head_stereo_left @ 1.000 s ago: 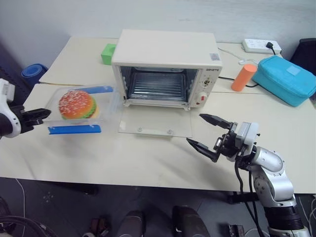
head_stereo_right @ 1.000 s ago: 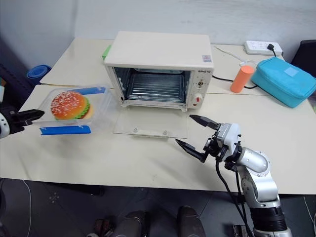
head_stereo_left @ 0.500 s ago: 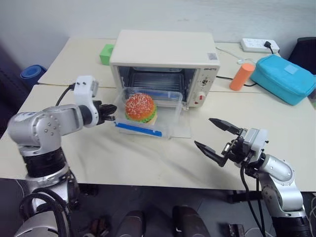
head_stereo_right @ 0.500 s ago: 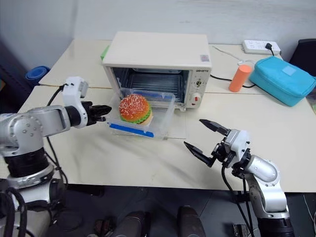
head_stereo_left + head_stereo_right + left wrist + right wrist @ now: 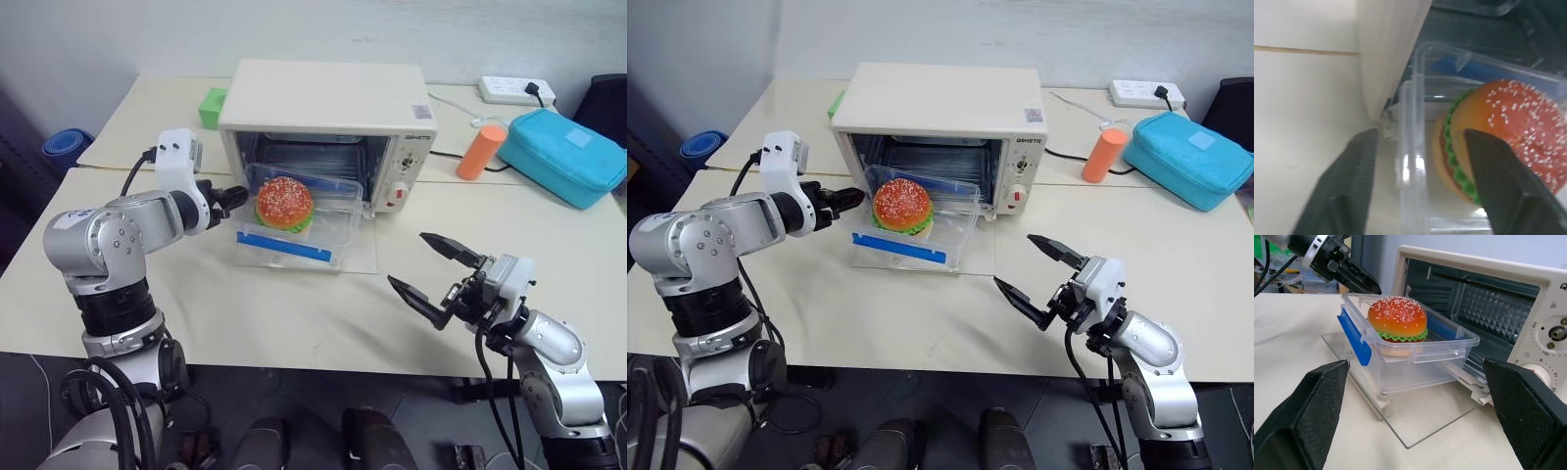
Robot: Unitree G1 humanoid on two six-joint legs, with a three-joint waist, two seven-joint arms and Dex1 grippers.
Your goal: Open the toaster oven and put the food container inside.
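The food container is crooked at the oven's opening (image 5: pixel 355 199) with its front over the door, so my right gripper should close and push the front blue clip (image 5: pixel 306 251) inward.
The cream toaster oven (image 5: pixel 323 108) stands with its glass door (image 5: pixel 361 257) folded down flat on the table. The clear food container (image 5: pixel 297 220), with blue clips and a burger inside, rests on that door, its far end at the oven's mouth. My left gripper (image 5: pixel 238 198) is at the container's left end. In the left wrist view its fingers (image 5: pixel 1354 181) stand open on either side of the container's rim (image 5: pixel 1413 147). My right gripper (image 5: pixel 436 269) hovers open over the table, to the right of the door, with nothing between its fingers.
A teal pouch (image 5: pixel 566 155), an orange cylinder (image 5: pixel 483 152) and a white power strip (image 5: pixel 515 90) lie at the back right. A green block (image 5: pixel 214 106) sits behind the oven's left side. The table's front edge (image 5: pixel 294 360) runs below both arms.
The left arm swung in from the far left, carrying the container onto the oven's open door and up to its mouth. Its fingers have since parted. The right gripper stayed almost still.
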